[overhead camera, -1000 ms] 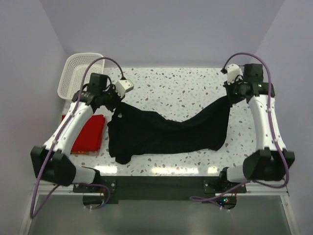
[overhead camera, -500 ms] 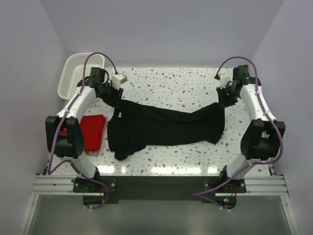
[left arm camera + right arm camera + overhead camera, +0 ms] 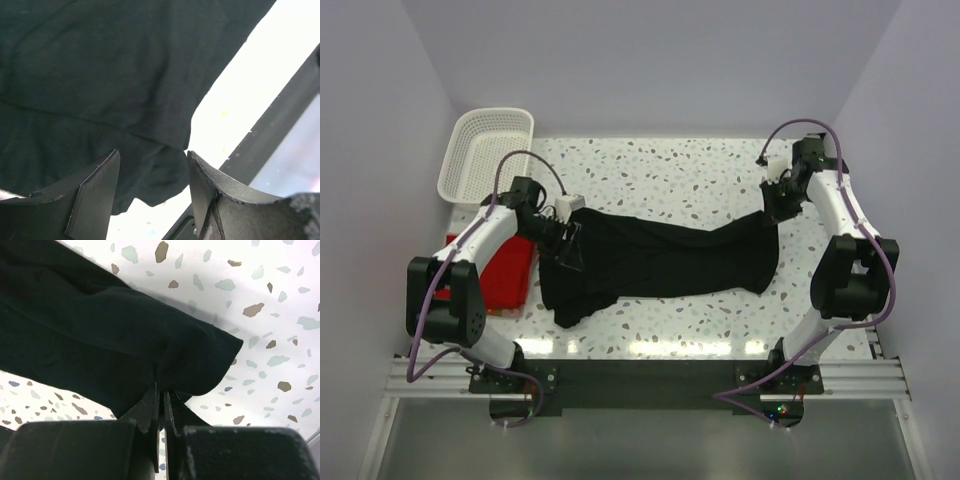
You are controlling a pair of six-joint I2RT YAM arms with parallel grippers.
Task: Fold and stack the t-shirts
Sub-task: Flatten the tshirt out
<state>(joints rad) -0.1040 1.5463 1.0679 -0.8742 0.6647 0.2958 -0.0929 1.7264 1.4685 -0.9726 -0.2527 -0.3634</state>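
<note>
The black t-shirt's top layer lies doubled over the cloth [image 3: 102,122] under it. My left gripper needs to pinch that layer's near corner [image 3: 182,144] and spread it out toward the basket.
The black t-shirt [image 3: 660,260] lies stretched out across the speckled table [image 3: 660,170]. My right gripper [image 3: 772,205] is shut on its far right corner, and in the right wrist view the jaws [image 3: 162,395] pinch a fold of the black cloth [image 3: 75,325]. Over the shirt's left edge hovers my left gripper [image 3: 564,240], open. In the left wrist view its fingers [image 3: 95,195] stand apart with nothing between them, and the black cloth [image 3: 100,75] lies beyond. The red t-shirt [image 3: 508,275] lies folded at the left, partly under my left arm.
A white lattice basket [image 3: 455,160] stands at the far left corner of the table. The table's dark front rail [image 3: 640,375] runs along the near edge, between the arm bases. Purple walls close in the left, right and back.
My left gripper has opened and let go of the shirt's left corner, then drawn back toward the near side. The shirt's left part has settled on the table. The right gripper stays shut.
</note>
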